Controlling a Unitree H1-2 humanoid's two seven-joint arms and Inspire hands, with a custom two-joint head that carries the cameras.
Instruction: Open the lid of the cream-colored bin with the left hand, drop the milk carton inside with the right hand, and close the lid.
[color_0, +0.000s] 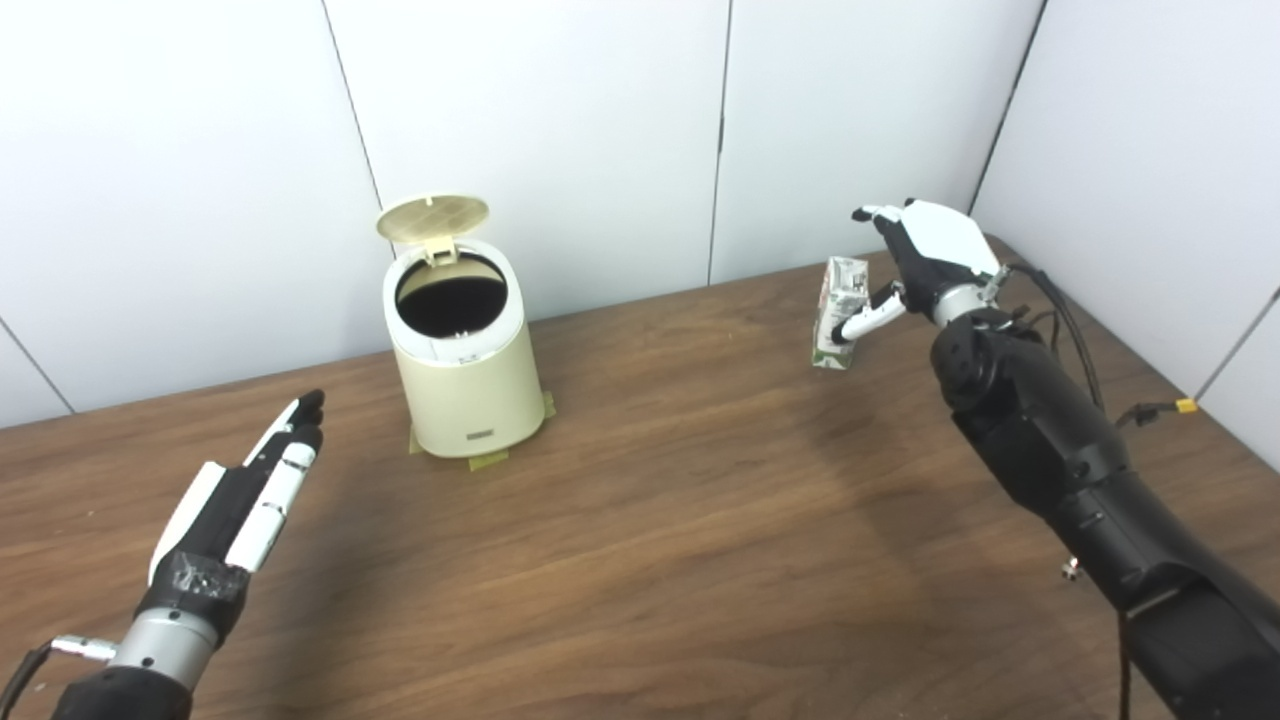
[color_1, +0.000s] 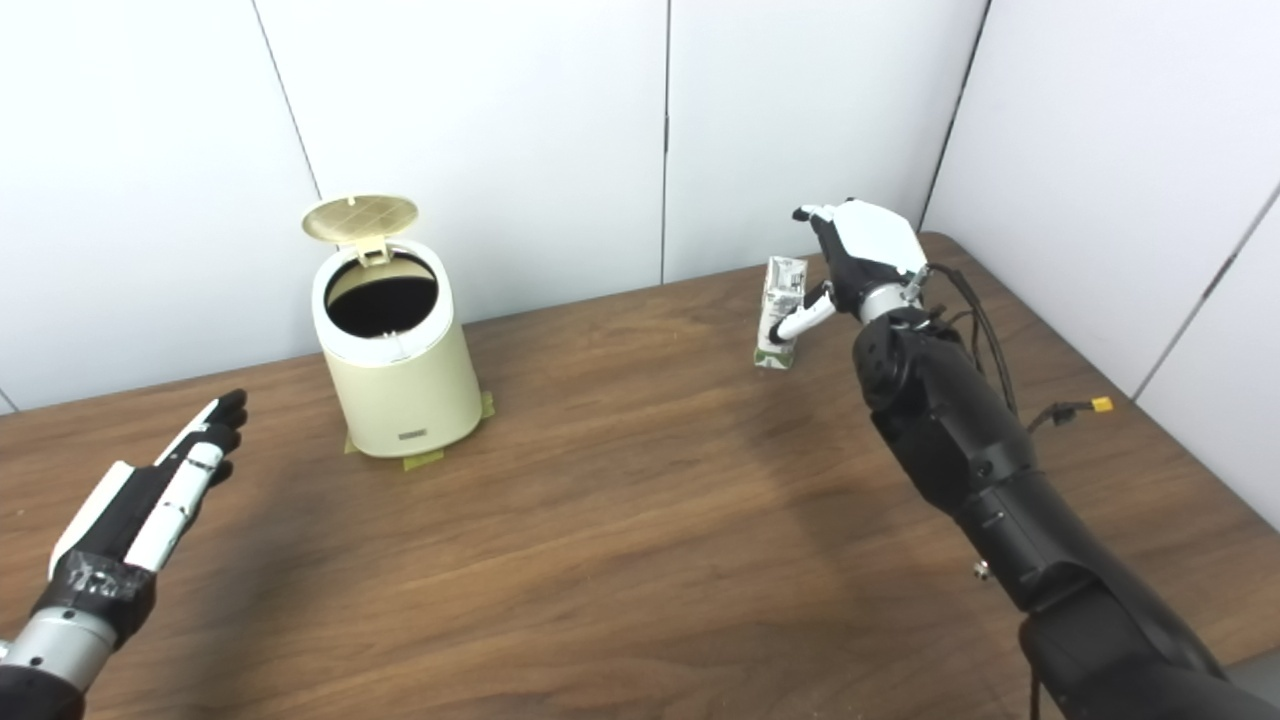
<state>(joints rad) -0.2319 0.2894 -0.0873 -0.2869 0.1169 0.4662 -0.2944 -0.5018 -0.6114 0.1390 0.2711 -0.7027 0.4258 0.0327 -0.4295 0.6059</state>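
Observation:
The lid (color_0: 433, 217) stands by itself on its hinge (color_0: 441, 251), so it will stay up when I lower the milk carton into the bin.
The cream-colored bin (color_0: 465, 385) stands on the table at the back left with its round lid (color_0: 433, 217) hinged up and the dark inside showing. The milk carton (color_0: 840, 285) stands upright at the back right. My right hand (color_0: 935, 250) is right beside it on its right, fingers spread above its top and the thumb (color_0: 870, 318) lying against its side; it does not look closed on it. My left hand (color_0: 250, 490) is open and flat, low over the table at the front left, well apart from the bin.
The bin is taped to the wooden table (color_0: 650, 520) with greenish tape (color_0: 488, 460). White wall panels close off the back and right. A cable with a yellow connector (color_0: 1186, 405) lies by the right edge.

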